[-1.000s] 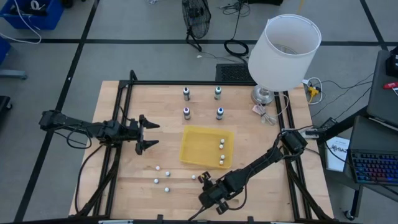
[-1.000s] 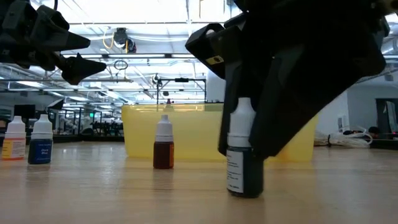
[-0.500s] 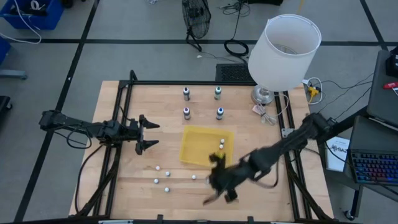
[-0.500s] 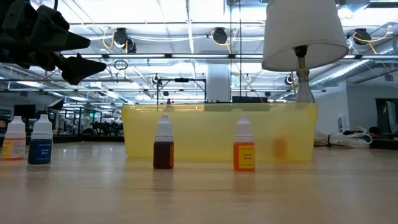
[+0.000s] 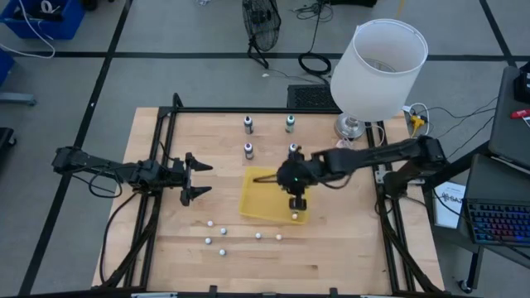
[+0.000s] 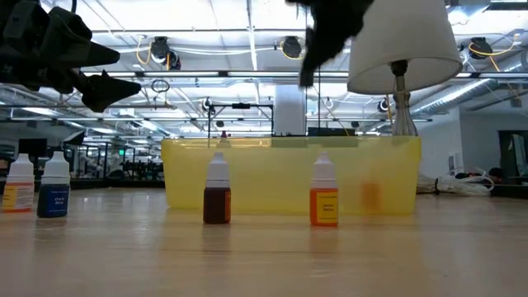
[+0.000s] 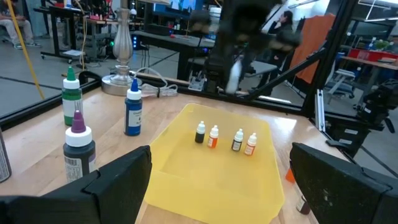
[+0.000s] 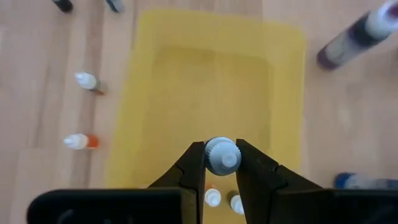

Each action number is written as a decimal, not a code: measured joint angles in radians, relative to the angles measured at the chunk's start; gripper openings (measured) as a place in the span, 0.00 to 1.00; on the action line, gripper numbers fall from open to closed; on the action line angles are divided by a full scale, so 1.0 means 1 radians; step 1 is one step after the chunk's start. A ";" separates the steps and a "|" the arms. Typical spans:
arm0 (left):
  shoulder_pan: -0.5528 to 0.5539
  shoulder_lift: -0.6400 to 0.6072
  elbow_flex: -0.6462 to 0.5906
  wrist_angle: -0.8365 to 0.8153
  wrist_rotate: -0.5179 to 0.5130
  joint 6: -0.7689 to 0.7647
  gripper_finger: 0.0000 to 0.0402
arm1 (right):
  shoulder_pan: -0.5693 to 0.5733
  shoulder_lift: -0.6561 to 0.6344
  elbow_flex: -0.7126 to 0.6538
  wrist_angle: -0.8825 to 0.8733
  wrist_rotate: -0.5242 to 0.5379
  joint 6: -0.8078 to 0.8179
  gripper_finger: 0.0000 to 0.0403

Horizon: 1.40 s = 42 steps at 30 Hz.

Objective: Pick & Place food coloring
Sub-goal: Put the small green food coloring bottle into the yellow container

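The food coloring bottle (image 8: 222,155) is upright above the yellow tray. My right gripper goes on lowering it to the open bottom of the tray (image 7: 179,143) beside the standing bottles and lets go of it there.
My right gripper (image 8: 222,155) hangs over the yellow tray (image 5: 252,199), fingers pointing down, shut on a small food coloring bottle. Only the bottle's pale cap (image 8: 222,149) shows. In the low view this gripper (image 6: 330,25) is a dark blur high above the tray (image 6: 272,173). More small bottles stand upright inside the tray (image 7: 213,136). Others stand on the table near the near edge (image 5: 222,240); the low view shows a brown one (image 6: 217,194) and an orange one (image 6: 323,196). My left gripper (image 5: 197,178) waits open to the left of the tray. My right gripper pinches the bottle's pale cap (image 8: 222,149) between its two fingers (image 8: 194,163), coming from above and pointing down. The bottle is lifted clear above the tray floor (image 8: 186,93) and hangs upright below the fingers. The cap hides its body.
Four larger bottles (image 5: 248,124) (image 5: 293,150) stand beyond the tray's far edge. A lamp with a white shade (image 5: 377,62) stands on the far right corner. A black frame (image 5: 157,165) runs along the table's sides. Bare wood lies between the tray and the right edge.
My right gripper has risen from the table's near edge and swung toward the far side until it hangs over the tray. It has carried the dark-bodied bottle up off the table with it. The orange bottle that stood behind it now shows.
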 joint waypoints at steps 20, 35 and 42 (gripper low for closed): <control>0.000 0.000 0.000 0.000 0.000 0.000 0.94 | -0.171 0.012 -0.407 0.364 -0.080 0.001 0.13; 0.000 0.000 0.000 0.000 0.000 0.000 0.94 | -0.167 0.078 -0.411 0.372 -0.080 -0.020 0.18; 0.000 0.000 0.000 0.000 0.000 0.000 0.94 | -0.167 0.078 -0.411 0.387 -0.078 -0.020 0.35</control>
